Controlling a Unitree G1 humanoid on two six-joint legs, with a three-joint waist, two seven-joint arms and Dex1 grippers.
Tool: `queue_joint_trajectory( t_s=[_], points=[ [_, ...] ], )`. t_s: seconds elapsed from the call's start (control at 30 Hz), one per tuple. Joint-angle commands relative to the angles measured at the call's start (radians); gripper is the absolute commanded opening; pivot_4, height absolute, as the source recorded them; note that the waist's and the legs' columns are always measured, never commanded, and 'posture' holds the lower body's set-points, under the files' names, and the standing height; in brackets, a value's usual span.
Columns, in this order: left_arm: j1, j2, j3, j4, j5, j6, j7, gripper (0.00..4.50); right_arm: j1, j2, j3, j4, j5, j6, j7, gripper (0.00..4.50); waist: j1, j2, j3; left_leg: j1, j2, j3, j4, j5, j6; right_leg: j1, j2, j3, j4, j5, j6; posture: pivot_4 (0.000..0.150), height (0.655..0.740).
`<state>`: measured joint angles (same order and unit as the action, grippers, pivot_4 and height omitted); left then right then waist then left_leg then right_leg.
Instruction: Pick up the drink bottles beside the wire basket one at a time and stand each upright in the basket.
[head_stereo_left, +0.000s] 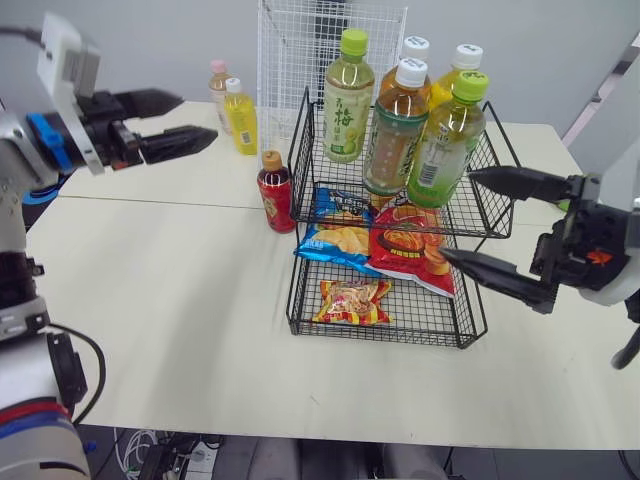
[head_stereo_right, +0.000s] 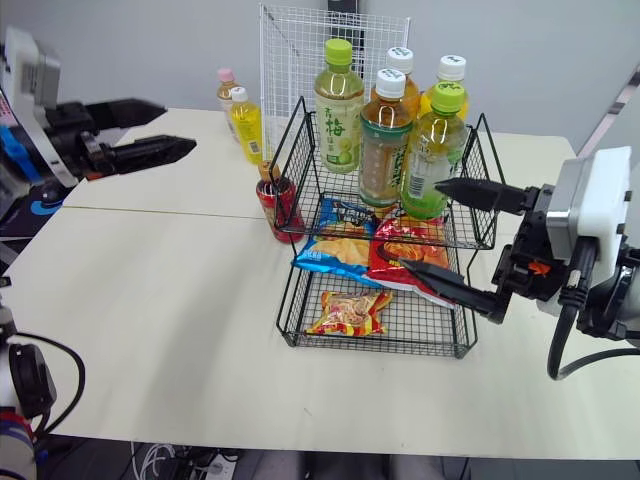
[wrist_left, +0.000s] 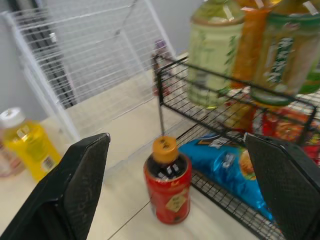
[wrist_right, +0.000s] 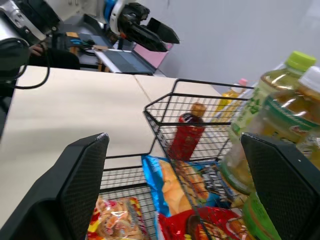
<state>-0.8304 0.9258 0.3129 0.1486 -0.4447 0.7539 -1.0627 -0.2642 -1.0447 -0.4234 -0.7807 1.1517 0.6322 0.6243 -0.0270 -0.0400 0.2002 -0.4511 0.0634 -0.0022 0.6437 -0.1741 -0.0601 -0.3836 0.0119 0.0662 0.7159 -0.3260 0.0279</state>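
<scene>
My gripper will bring up the whole red bottle (head_stereo_left: 277, 200), hanging below the orange cap (head_stereo_left: 272, 160), when I lift by that cap, because the cap sits straight and closed on the bottle's neck.
A two-tier black wire basket (head_stereo_left: 470, 210) stands mid-table; several green and amber drink bottles (head_stereo_left: 400, 125) stand upright in its top tier. Beside its left edge stands a small red bottle (head_stereo_left: 275, 192) with an orange cap, also seen as the red bottle (wrist_left: 167, 187) in the left wrist view. Farther back left stand a yellow bottle (head_stereo_left: 240, 116) and a pale pink-capped bottle (head_stereo_left: 218, 88). My left gripper (head_stereo_left: 170, 123) hovers open, well left of the red bottle. My right gripper (head_stereo_left: 485, 225) is open at the basket's right side, empty.
Snack bags (head_stereo_left: 385, 240) lie on the basket's lower tier, with a small packet (head_stereo_left: 352, 301) at its front. A white wire grid panel (head_stereo_left: 300, 60) stands behind the basket. Open tabletop (head_stereo_left: 170, 300) lies in front and to the left.
</scene>
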Motion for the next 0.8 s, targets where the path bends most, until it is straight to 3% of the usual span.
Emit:
queue_joint_trajectory(
  t_s=[0.03,0.17,0.33,0.57,0.8],
  points=[
    [0.089,-0.076,0.073,-0.078,-0.021,-0.043,0.125,4.47,-0.005,-0.013,-0.015,-0.019,0.004,-0.007,0.021,4.5,0.002,0.0,0.0,0.0,0.0,0.0,0.0,0.0,0.0,0.0,0.0,0.0,0.0,0.0,0.0,0.15,0.736],
    [0.195,-0.19,0.068,-0.177,-0.037,-0.062,0.227,4.47,0.028,-0.024,-0.029,-0.038,0.009,0.011,0.019,4.5,0.002,0.0,0.0,0.0,0.0,-0.001,0.0,0.0,0.0,0.002,-0.001,-0.001,0.0,0.0,0.0,0.15,0.736],
    [0.217,-0.331,0.045,-0.237,-0.031,-0.09,0.384,4.47,0.081,0.085,0.154,-0.204,-0.095,0.013,-0.187,4.5,0.001,-0.001,-0.002,0.0,0.0,-0.003,0.0,0.0,0.0,0.002,0.001,-0.001,0.0,0.0,0.0,0.15,0.736],
    [0.227,-0.375,0.011,-0.258,-0.032,-0.133,0.437,4.47,0.206,0.135,0.168,-0.266,-0.232,-0.042,-0.218,4.5,0.001,-0.002,-0.002,0.001,-0.001,-0.002,0.0,0.0,0.0,0.003,0.001,-0.001,-0.001,0.0,0.0,0.15,0.736],
    [0.209,-0.429,-0.04,-0.258,-0.015,-0.148,0.511,4.47,0.211,0.157,0.187,-0.267,-0.282,-0.077,-0.243,4.5,0.002,-0.002,-0.002,0.002,-0.001,-0.002,0.0,0.0,0.0,0.004,0.001,-0.001,-0.001,0.0,0.0,0.15,0.736]
  ],
)
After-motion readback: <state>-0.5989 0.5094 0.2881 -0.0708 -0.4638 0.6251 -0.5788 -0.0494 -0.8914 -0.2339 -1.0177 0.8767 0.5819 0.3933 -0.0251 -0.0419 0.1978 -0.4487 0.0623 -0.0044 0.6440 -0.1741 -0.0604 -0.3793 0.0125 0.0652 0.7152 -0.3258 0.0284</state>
